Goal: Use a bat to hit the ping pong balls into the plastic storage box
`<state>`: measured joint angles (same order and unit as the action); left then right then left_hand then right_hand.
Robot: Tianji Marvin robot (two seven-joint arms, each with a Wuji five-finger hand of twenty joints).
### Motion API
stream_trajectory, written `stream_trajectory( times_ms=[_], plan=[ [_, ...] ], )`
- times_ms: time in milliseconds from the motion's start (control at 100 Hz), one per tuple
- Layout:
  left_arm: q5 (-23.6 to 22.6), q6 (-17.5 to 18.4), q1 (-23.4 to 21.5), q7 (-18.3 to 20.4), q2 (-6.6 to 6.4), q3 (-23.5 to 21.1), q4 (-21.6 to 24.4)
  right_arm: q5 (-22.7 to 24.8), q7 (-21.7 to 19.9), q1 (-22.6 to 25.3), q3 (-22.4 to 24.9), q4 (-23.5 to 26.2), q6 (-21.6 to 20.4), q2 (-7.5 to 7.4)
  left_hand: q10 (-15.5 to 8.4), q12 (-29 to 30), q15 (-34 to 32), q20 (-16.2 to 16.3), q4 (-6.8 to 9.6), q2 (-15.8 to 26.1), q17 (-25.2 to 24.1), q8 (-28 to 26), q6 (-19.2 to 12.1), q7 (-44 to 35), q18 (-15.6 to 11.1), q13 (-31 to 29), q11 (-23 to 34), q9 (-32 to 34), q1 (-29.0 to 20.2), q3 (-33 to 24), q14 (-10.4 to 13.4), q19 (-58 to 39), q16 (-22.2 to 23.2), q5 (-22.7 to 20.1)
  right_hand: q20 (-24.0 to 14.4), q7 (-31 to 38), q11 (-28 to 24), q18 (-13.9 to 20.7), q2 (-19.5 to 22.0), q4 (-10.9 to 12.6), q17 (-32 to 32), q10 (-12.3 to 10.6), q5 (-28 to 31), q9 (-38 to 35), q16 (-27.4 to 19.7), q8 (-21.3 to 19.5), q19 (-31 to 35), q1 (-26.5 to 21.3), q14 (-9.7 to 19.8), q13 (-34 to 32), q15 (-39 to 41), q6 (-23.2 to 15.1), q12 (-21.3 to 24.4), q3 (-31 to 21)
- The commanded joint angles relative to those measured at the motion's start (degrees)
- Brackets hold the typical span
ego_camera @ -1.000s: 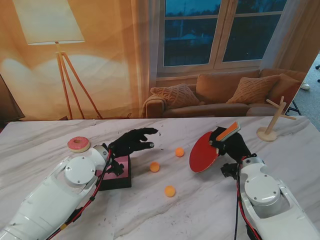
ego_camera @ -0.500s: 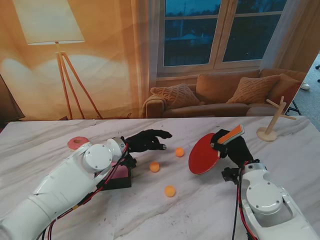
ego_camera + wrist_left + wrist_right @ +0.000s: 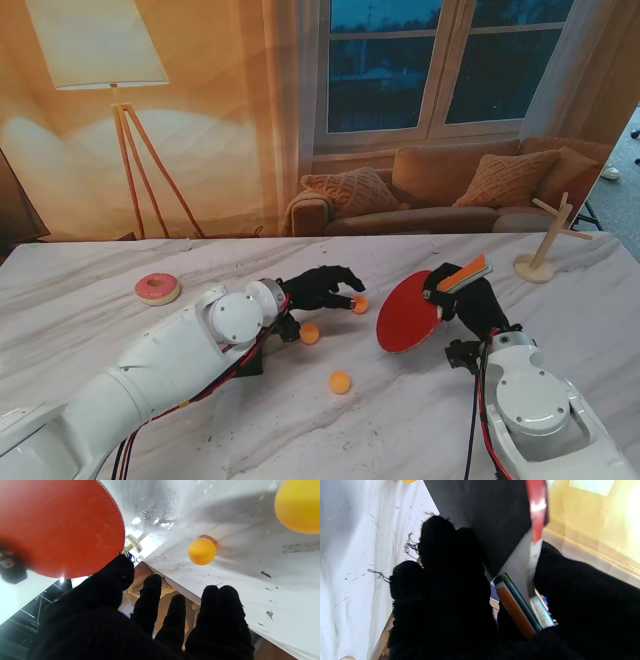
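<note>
The orange ping pong balls [image 3: 310,333] are scattered outside the storage box's dark corner. I should expect the inside of the box to be empty.
Three orange ping pong balls lie mid-table: one [image 3: 359,304] just off my left hand's fingertips, one [image 3: 310,333] beside my left forearm, one [image 3: 341,382] nearest to me. My left hand [image 3: 320,288], in a black glove, reaches out open and holds nothing. In the left wrist view its fingers [image 3: 150,600] are spread, with a ball [image 3: 202,551] beyond them and the bat [image 3: 57,525] opposite. My right hand [image 3: 470,300] is shut on the bat's orange handle [image 3: 517,605]. The red blade [image 3: 408,312] stands on edge facing the balls. My left arm hides the storage box almost wholly; a dark corner [image 3: 252,362] shows.
A pink donut [image 3: 157,289] lies at the far left of the table. A small wooden stand [image 3: 545,245] rises at the far right edge. The marble table [image 3: 420,420] runs on toward me between both arms.
My left arm swung right, off the dark box and across it, and its fingers now reach the farthest ball. The right hand with the bat edged slightly toward me.
</note>
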<state>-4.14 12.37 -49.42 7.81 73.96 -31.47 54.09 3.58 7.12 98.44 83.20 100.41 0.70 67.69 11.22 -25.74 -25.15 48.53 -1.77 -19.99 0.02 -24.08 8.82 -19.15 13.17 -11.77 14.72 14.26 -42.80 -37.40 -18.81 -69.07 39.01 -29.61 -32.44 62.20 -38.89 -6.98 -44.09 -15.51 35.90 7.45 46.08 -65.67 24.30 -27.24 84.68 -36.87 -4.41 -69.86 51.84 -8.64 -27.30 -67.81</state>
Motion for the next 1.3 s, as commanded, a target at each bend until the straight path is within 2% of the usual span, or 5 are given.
stream_trajectory(
  times_ms=[0,510,970,1080,1290],
  plan=[
    [-0.70,0.08,0.33,-0.26,1.61,0.58,-0.85,-0.13,-0.68,0.55,0.17,0.63,-0.26,0.19,-1.47,1.67,0.74,1.10,-0.49,-1.22,-0.80,-0.27,-1.56,-0.26,-3.07,2.59,-1.60,-3.91,0.82,-2.48,0.85,-1.43,-0.86,-0.55,0.04,2.92,-2.87,2.52,4.07,-0.80,-0.96,-1.65,1.07,-0.71,0.54,-0.70,1.92,-4.81,2.89,0.02,1.14,1.21,-0.72,-1.90],
    [-2.13,2.81,5.98,1.49,6.62,7.53,-11.44,-0.60,-0.24,1.73,1.18,1.83,-0.16,0.31,-2.37,4.28,2.35,-0.51,-0.42,-1.18,-2.34,3.09,-3.83,4.14,-2.83,4.94,-6.62,-6.07,-0.24,-4.29,-1.90,0.70,-2.32,5.79,-0.32,2.80,-3.26,2.62,4.59,-0.79,-1.29,-1.58,0.83,-0.39,0.65,-0.88,2.09,-4.81,2.90,0.31,1.81,1.22,-0.98,-1.52],
    [-4.86,6.24,9.10,1.14,11.44,11.16,-21.12,-1.15,-0.27,2.02,1.56,2.05,0.33,0.37,-5.03,0.45,1.70,1.57,-0.92,-1.13,-4.96,2.37,-2.88,2.06,-2.72,6.64,0.91,-3.07,0.74,-3.18,-1.80,0.25,0.19,0.48,-0.61,2.74,-3.57,2.69,4.96,-0.72,-1.48,-1.54,0.79,-0.21,0.76,-0.99,2.26,-4.86,2.94,0.53,2.42,1.21,-1.17,-1.16],
    [-5.96,6.54,9.38,0.75,11.63,11.86,-21.58,-1.40,-0.32,2.05,1.59,2.14,0.57,0.39,-4.73,-0.23,0.37,2.52,-0.93,-0.77,-5.31,1.78,-1.80,0.82,-3.60,7.45,2.47,-2.52,1.13,-2.43,0.40,-0.06,1.99,-1.10,-0.66,2.70,-3.63,2.75,5.02,-0.72,-1.55,-1.54,0.75,-0.23,0.76,-0.98,2.26,-4.83,2.90,0.60,2.52,1.31,-1.18,-1.07],
    [-7.80,1.41,7.89,0.93,7.20,11.69,-12.24,-2.05,-0.40,2.12,1.65,2.38,1.03,0.44,-3.17,-2.83,-3.00,4.35,-0.95,-1.26,-4.64,-0.74,-0.61,-4.07,-4.38,6.59,4.77,-0.66,1.09,-3.67,0.63,-2.04,5.11,-3.88,-0.74,2.71,-3.67,2.73,5.09,-0.70,-1.55,-1.48,0.80,-0.18,0.74,-1.02,2.29,-4.87,2.94,0.61,2.62,1.24,-1.18,-1.01]
  ],
)
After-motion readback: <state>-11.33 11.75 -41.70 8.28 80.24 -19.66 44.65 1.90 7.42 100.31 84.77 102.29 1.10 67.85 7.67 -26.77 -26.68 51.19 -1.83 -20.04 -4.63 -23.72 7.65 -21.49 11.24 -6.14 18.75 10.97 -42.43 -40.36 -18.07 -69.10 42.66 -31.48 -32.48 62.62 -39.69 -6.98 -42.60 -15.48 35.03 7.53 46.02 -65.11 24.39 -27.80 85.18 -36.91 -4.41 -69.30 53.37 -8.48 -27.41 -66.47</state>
